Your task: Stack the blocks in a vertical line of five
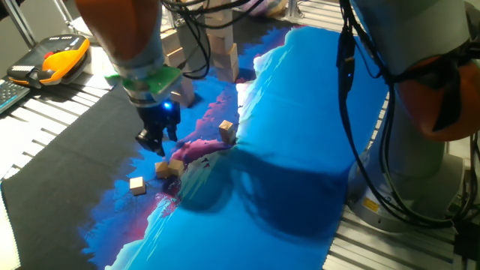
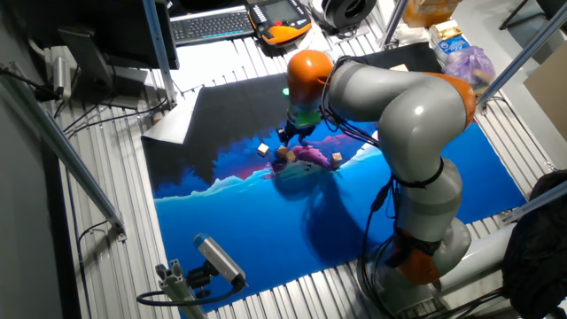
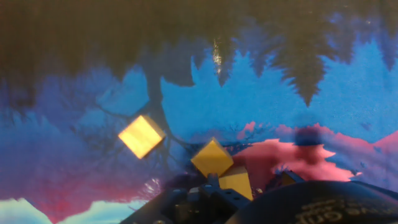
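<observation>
I expect the block nearer the pink patch [image 1: 176, 167] to leave its neighbour behind when I lift, because the touching blocks sit at different angles with a clear seam [image 3: 225, 172].
Several small tan wooden blocks lie on the blue and pink mat. One block [image 1: 137, 185] lies alone at the front left. Two blocks [image 1: 169, 168] sit touching near the mat's pink patch. Another block [image 1: 226, 131] lies further right. My gripper [image 1: 156, 144] hangs just above and left of the touching pair, open and empty. The hand view shows the lone block [image 3: 141, 135] and the pair [image 3: 212, 157], with my dark fingers [image 3: 211, 186] at the bottom edge. In the other fixed view my gripper [image 2: 289, 138] is above the blocks [image 2: 282, 158]. No small block is stacked.
Larger pale wooden blocks [image 1: 226, 54] form towers at the back of the mat, with another [image 1: 182, 91] behind my gripper. An orange and black pendant [image 1: 52, 61] lies at the far left. The arm's grey base [image 1: 427, 150] and its cables stand at the right.
</observation>
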Robot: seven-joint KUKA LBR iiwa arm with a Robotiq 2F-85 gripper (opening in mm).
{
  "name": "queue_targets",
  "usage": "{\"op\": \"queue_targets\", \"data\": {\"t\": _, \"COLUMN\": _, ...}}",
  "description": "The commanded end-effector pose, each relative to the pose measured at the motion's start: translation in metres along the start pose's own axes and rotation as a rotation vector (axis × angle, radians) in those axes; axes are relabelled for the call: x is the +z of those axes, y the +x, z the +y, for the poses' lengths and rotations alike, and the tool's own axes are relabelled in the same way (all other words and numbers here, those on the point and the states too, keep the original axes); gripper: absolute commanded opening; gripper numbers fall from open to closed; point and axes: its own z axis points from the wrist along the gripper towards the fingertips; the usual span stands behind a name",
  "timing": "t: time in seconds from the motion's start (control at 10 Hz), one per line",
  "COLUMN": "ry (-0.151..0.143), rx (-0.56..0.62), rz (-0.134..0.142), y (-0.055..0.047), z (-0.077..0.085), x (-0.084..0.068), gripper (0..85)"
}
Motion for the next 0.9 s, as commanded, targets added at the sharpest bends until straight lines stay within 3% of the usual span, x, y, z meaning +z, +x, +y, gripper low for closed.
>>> {"op": "queue_targets", "data": {"t": 0.0, "ry": 0.005, "rx": -0.010, "rz": 0.000, "y": 0.001, "z": -0.001, "x": 0.005, "gripper": 51.0}}
{"op": "queue_targets", "data": {"t": 0.3, "ry": 0.014, "rx": -0.022, "rz": 0.008, "y": 0.010, "z": 0.006, "x": 0.022, "gripper": 51.0}}
{"op": "queue_targets", "data": {"t": 0.6, "ry": -0.003, "rx": -0.013, "rz": -0.009, "y": 0.019, "z": 0.008, "x": 0.036, "gripper": 51.0}}
{"op": "queue_targets", "data": {"t": 0.8, "ry": 0.008, "rx": -0.007, "rz": -0.020, "y": 0.020, "z": 0.012, "x": 0.040, "gripper": 51.0}}
